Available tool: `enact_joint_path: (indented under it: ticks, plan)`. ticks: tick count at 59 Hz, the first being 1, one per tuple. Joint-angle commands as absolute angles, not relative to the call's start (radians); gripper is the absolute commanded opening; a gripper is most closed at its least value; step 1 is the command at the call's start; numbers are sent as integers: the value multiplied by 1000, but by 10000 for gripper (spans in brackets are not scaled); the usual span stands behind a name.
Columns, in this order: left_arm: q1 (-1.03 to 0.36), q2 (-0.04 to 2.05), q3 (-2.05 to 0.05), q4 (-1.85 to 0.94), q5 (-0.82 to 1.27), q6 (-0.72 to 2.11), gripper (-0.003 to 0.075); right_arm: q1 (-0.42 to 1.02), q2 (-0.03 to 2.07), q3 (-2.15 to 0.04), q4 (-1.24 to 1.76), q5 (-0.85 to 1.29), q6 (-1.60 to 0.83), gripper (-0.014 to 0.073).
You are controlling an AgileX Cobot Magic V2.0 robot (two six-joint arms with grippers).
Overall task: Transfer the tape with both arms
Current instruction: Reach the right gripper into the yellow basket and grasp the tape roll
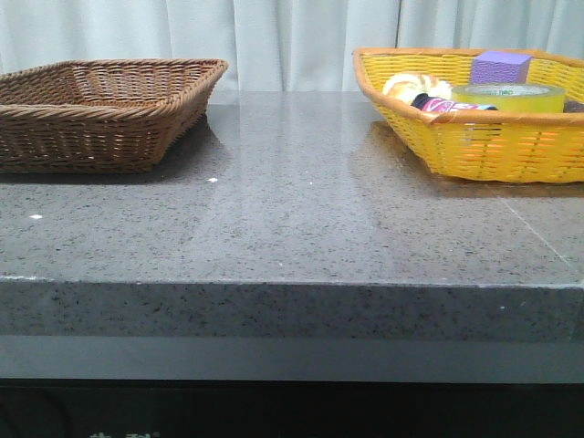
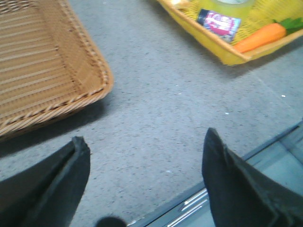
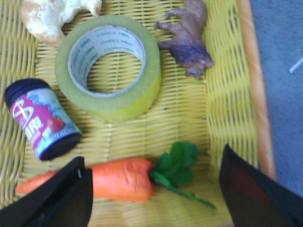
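The tape (image 1: 511, 99) is in the yellow basket, far from my left gripper, so my right gripper should put the tape between the baskets (image 1: 276, 178) for my left gripper.
The tape (image 3: 110, 66), a wide yellow roll with a white, green-printed core, lies flat inside the yellow basket (image 3: 227, 94). It also shows in the front view as the tape (image 1: 509, 97) at the basket's far right, and as a sliver of tape (image 2: 232, 5) in the left wrist view. My right gripper (image 3: 151, 170) hovers open above the basket, over a toy carrot (image 3: 118, 178), short of the roll. My left gripper (image 2: 144, 151) hangs open over bare table near the front edge. Neither arm appears in the front view.
In the yellow basket (image 1: 474, 137) lie a small can (image 3: 41, 119), a purple toy animal (image 3: 189, 35), a bread-like piece (image 3: 52, 14) and a purple cube (image 1: 500, 66). An empty brown wicker basket (image 1: 100, 109) stands at the left. The grey table's (image 1: 292, 210) front edge is close to my left gripper.
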State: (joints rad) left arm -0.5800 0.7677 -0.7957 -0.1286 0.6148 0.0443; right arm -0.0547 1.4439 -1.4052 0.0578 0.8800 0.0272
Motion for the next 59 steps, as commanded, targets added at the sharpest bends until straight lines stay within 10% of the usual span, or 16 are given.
enact_joint_path:
  ticks: [1, 38, 59]
  plan:
    - [-611, 766, -828, -143, 532, 43, 491, -60, 1499, -1517, 87, 866, 29, 572]
    - [-618, 766, -828, -164, 540, 43, 491, -60, 1934, -1951, 116, 1015, 27, 568]
    - [-618, 766, -828, -164, 547, 43, 491, -60, 2015, -1990, 126, 1039, 27, 412]
